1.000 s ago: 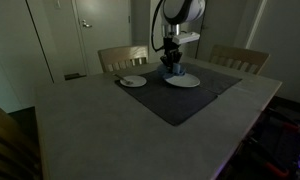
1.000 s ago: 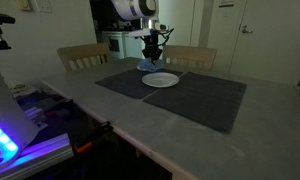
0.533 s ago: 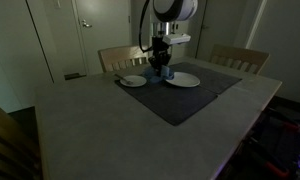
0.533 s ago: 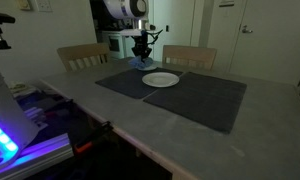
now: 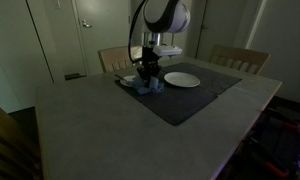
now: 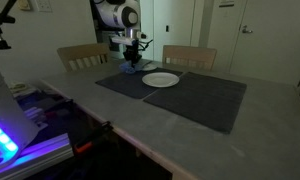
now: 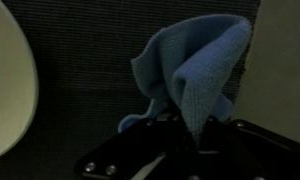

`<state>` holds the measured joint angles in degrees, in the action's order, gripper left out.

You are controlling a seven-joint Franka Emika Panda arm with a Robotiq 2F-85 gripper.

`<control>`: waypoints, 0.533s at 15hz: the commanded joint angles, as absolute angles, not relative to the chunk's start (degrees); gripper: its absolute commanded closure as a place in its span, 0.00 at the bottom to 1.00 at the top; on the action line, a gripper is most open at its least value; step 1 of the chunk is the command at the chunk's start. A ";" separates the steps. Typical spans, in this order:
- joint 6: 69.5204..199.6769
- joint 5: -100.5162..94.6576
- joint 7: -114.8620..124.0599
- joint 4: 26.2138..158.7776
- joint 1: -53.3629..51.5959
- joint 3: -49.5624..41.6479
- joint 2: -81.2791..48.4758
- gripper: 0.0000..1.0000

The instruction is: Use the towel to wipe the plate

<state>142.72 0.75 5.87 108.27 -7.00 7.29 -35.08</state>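
Observation:
I should keep carrying the blue towel (image 5: 146, 87), low over the dark placemat (image 5: 143, 96) and clear of the white plate, away from the plate and let go of it there.
My gripper (image 5: 146, 72) is shut on a blue towel (image 5: 144, 86) and holds it low over the dark placemat (image 5: 190, 98), near its left end. It also shows in an exterior view (image 6: 132, 60). A white plate (image 5: 182, 79) lies on the mat to the right of the gripper, apart from it, and shows in an exterior view (image 6: 161, 80). In the wrist view the towel (image 7: 195, 65) hangs bunched from the jaws (image 7: 185, 135) over the mat, with a pale plate rim (image 7: 10, 90) at the left edge. A smaller plate by the towel is mostly hidden.
The grey table (image 5: 90, 130) carries the placemat. Two wooden chairs (image 5: 238, 58) stand behind the table. A door (image 5: 95, 25) is at the back. Equipment with blue lights (image 6: 10, 135) sits beside the table edge.
My gripper has moved with the towel away from the large plate, toward the left end of the placemat, and now hangs lower over the mat.

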 commanded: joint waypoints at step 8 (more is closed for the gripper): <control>150.80 3.45 4.37 107.60 -7.24 8.44 -40.19 0.97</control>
<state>149.24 1.93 5.87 108.27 -7.21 8.07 -38.37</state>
